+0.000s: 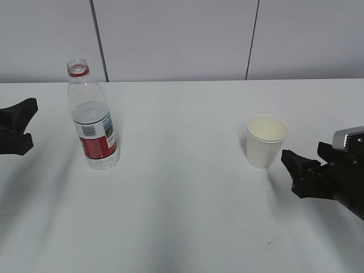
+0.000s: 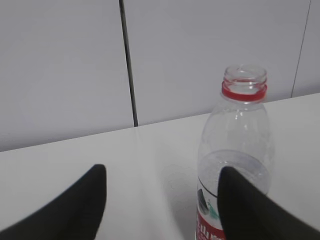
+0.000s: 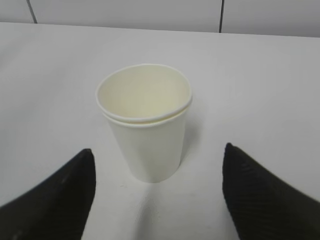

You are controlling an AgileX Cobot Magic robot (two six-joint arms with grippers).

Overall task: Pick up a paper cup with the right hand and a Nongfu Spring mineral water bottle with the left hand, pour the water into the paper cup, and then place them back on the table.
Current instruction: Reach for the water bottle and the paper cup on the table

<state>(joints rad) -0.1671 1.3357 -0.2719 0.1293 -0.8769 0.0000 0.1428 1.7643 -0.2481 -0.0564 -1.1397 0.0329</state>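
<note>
The water line is well below the bottle's neck. The bottle will pour into the cup once I tilt it a little past level.
The Nongfu Spring bottle stands upright and uncapped on the white table at the left, partly filled with clear water. My left gripper is open at the left edge, short of the bottle. In the left wrist view the bottle stands ahead, behind the right fingertip, outside the gap of the gripper. The white paper cup stands upright and empty at the right. My right gripper is open just right of it. In the right wrist view the cup sits ahead, centred on the gripper.
A grey panelled wall with dark vertical seams runs behind the table's far edge. A small dark scuff mark lies on the table near the front right.
</note>
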